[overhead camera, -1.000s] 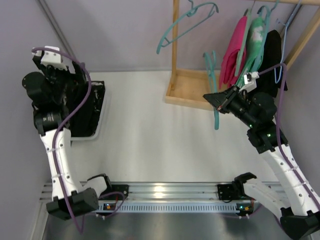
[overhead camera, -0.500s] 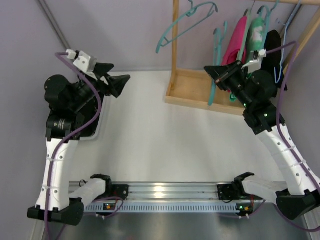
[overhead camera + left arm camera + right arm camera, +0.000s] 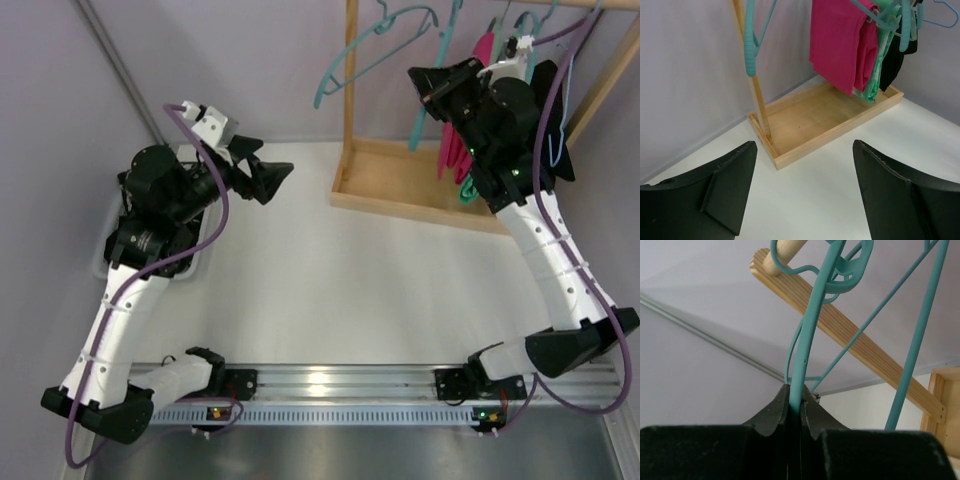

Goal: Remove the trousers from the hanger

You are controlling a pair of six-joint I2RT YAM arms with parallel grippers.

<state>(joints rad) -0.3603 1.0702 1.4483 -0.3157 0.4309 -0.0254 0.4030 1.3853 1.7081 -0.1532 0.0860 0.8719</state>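
Observation:
My right gripper is moving along the rail, and the way from the held hanger (image 3: pixel 417 127) to the other teal hanger (image 3: pixel 348 50) is clear. My right gripper should next go along the rail until both hang close together.
My right gripper (image 3: pixel 427 86) is raised high by the rack and shut on the bare teal hanger (image 3: pixel 424 118). In the right wrist view the jaws (image 3: pixel 795 390) pinch one teal bar of the hanger (image 3: pixel 810 335), and its hook is up at the wooden rail (image 3: pixel 850 335). No cloth is on it. My left gripper (image 3: pixel 272 178) is open and empty in the air over the table, pointing at the rack (image 3: pixel 805 150). The black trousers do not show; my left arm covers most of the bin.
A white bin (image 3: pixel 105 262) sits at the far left under my left arm. The wooden rack base (image 3: pixel 400 185) (image 3: pixel 830 120) stands at the back right. Pink (image 3: pixel 840 45), green (image 3: pixel 880 65) and dark (image 3: pixel 895 60) garments hang there. Another teal hanger (image 3: pixel 370 50) hangs on the post.
My right gripper has lifted the teal hanger back and up to the rail. My left arm has risen off the bin and swung right, jaws open.

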